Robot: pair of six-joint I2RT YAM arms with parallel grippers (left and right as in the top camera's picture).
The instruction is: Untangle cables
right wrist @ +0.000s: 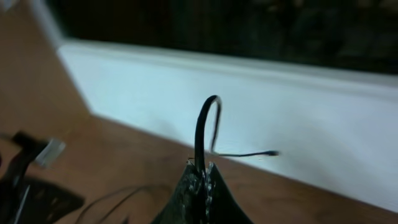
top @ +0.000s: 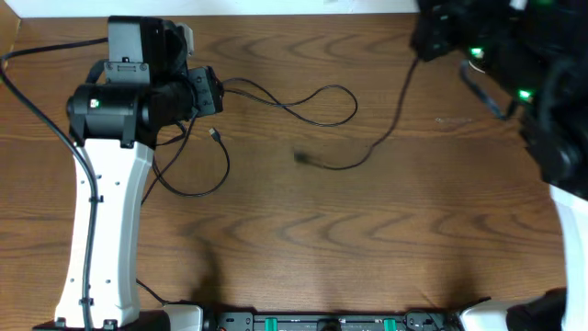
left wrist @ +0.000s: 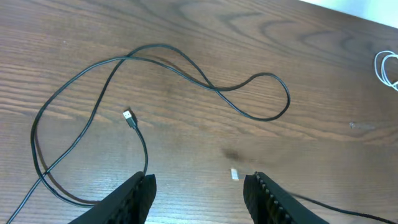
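The held cable's plug (top: pixel 302 157) is clear of the black loops, so my right gripper should next go past the white cable (left wrist: pixel 387 70) and let the held cable go there.
The black cable (top: pixel 317 103) lies in loose loops across the table (top: pixel 386 230). One small plug (left wrist: pixel 129 116) rests just ahead of my left gripper (left wrist: pixel 199 180), which is open with nothing between its fingers. A second, light plug end (left wrist: pixel 234 175) shows by the right finger (left wrist: pixel 264 190). From the table's middle the cable rises to the far right, where my right gripper (right wrist: pixel 202 167) is shut on it, with a black arc (right wrist: pixel 204 124) sticking up from the closed jaws. A bit of the white cable (left wrist: pixel 387 67) shows only at the right edge of the left wrist view.
The left arm (top: pixel 110 184) covers the table's left side, with its own thick wire (top: pixel 41 119) beside it. The right arm (top: pixel 514 74) fills the far right corner. A white wall (right wrist: pixel 280 99) runs close behind the table's edge.
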